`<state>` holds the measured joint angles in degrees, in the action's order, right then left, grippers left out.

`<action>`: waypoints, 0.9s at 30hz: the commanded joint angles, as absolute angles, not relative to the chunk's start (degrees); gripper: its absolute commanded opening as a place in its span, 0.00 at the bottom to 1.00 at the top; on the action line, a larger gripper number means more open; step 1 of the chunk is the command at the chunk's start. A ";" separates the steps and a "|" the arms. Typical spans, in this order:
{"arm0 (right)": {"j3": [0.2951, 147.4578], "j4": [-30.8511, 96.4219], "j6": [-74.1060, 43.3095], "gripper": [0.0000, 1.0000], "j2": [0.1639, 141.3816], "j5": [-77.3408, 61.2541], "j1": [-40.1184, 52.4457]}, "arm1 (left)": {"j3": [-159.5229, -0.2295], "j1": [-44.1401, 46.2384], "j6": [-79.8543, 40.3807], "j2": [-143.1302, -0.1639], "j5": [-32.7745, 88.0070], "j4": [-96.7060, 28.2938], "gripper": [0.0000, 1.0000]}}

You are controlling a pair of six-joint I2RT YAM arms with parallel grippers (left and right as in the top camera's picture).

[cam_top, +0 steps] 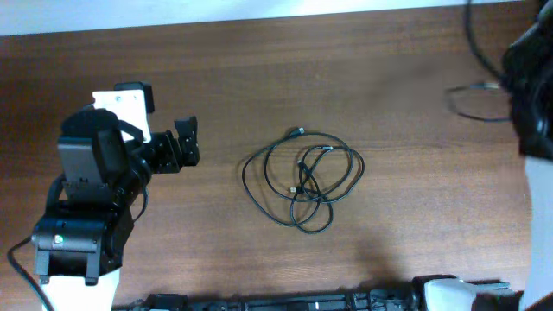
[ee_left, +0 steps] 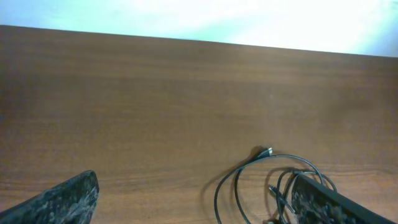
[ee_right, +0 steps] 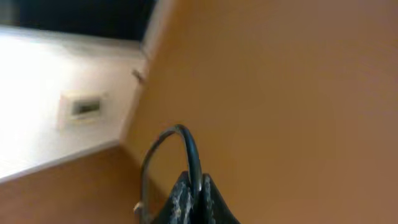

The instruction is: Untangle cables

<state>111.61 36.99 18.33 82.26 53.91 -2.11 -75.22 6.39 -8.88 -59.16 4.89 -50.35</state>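
Observation:
I should keep moving the separate black cable (cam_top: 477,117) away with my right gripper, because it hangs free of the tangle. I should let go once its loop gets to the open tabletop (cam_top: 497,164).
The cables (cam_top: 302,177) lie as a tangle of thin black loops in the middle of the brown table (cam_top: 389,52), with a small plug end (cam_top: 298,132) at the top. My left gripper (cam_top: 188,142) stands open to their left, apart from them. In the left wrist view the open gripper (ee_left: 196,180) faces the loops (ee_left: 239,172), whose metallic plug (ee_left: 267,151) points away; one finger (ee_left: 329,205) covers part of them. My right gripper (ee_right: 193,183) is shut on a separate black cable (ee_right: 189,146) that arches above its tips. That cable's loop (cam_top: 449,97) shows at the far right of the overhead view.
The right arm (cam_top: 529,86) is a dark blur at the table's right edge. The left arm's base (cam_top: 73,242) fills the near left corner. A dark bar (cam_top: 285,302) runs along the front edge. A pale wall with a socket (ee_right: 81,107) shows in the right wrist view.

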 commanded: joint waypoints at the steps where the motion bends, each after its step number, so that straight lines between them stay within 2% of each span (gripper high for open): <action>1: 112.14 44.80 -6.44 0.04 85.06 47.27 -13.78 | -75.37 6.11 -9.58 -59.13 4.67 -50.26 0.99; 4: 112.12 53.08 -11.70 0.04 88.95 23.40 -27.03 | -75.37 6.11 -9.58 -59.13 4.67 -50.26 0.99; 6: 112.07 56.47 -13.37 0.04 91.61 13.41 -33.91 | -75.37 6.11 -9.58 -59.13 4.67 -50.26 0.99; 9: 112.03 62.89 -22.17 0.04 97.82 4.64 -45.47 | -75.37 6.11 -9.58 -59.13 4.67 -50.26 0.99; 12: 111.94 65.87 -27.31 0.04 102.28 4.45 -52.21 | -75.37 6.11 -9.58 -59.13 4.67 -50.26 0.99; 16: 111.50 68.18 -29.08 0.04 106.30 4.40 -56.69 | -75.37 6.11 -9.58 -59.13 4.67 -50.24 0.99; 22: 110.21 68.53 -29.45 0.04 109.08 1.69 -57.34 | -75.37 6.11 -9.58 -59.13 4.67 -50.24 0.99; 25: 109.47 69.49 -29.45 0.14 109.25 1.41 -57.23 | -75.37 6.11 -9.58 -59.13 4.67 -50.26 0.99; 27: 108.77 69.69 -29.43 0.15 109.25 0.43 -56.60 | -75.37 6.11 -9.58 -59.13 4.67 -50.26 0.99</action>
<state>110.28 69.34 -29.10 108.62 1.85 -57.23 -75.22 6.39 -8.88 -59.16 4.89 -50.35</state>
